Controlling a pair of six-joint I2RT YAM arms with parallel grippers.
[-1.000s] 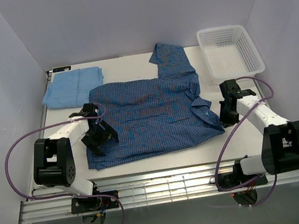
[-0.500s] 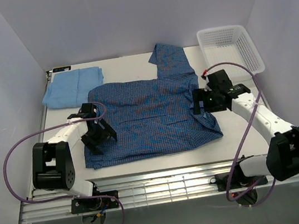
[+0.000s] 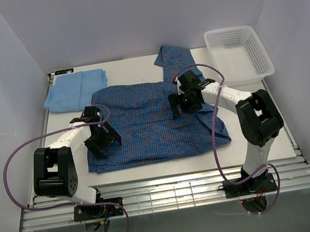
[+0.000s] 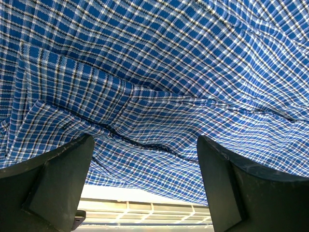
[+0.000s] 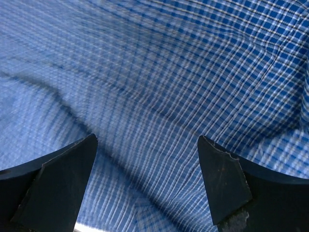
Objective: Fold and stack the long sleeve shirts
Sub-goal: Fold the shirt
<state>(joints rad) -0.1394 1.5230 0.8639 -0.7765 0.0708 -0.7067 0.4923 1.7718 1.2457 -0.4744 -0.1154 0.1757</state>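
Observation:
My left gripper should pull the shirt's cloth toward the table's front edge before it takes the shirt's far corner point(image 3: 98, 93), because the checked shirt lies creased point(image 4: 145, 144) near its front hem.
The dark blue checked long sleeve shirt point(image 3: 145, 126) lies spread across the middle of the table, one sleeve point(image 3: 176, 60) reaching toward the back. The plain light blue shirt point(image 3: 75, 90) lies folded at the back left. My left gripper point(image 3: 101, 140) hovers open over the checked shirt's left edge; its wrist view shows wrinkled checked cloth point(image 4: 159, 82) and nothing between the fingers point(image 4: 53, 186). My right gripper point(image 3: 179, 103) is open over the shirt's upper right part; blurred checked cloth point(image 5: 159, 87) fills its view, with wide-apart fingers point(image 5: 224, 181) holding nothing.
A white mesh basket point(image 3: 239, 54) stands at the back right corner. The table's slatted front edge point(image 4: 145, 212) shows just below the shirt's hem in the left wrist view. Purple cables loop beside both arms.
My right gripper has let go near the shirt's collar at the right edge, opened, and swung left over the shirt body. The left arm has barely moved.

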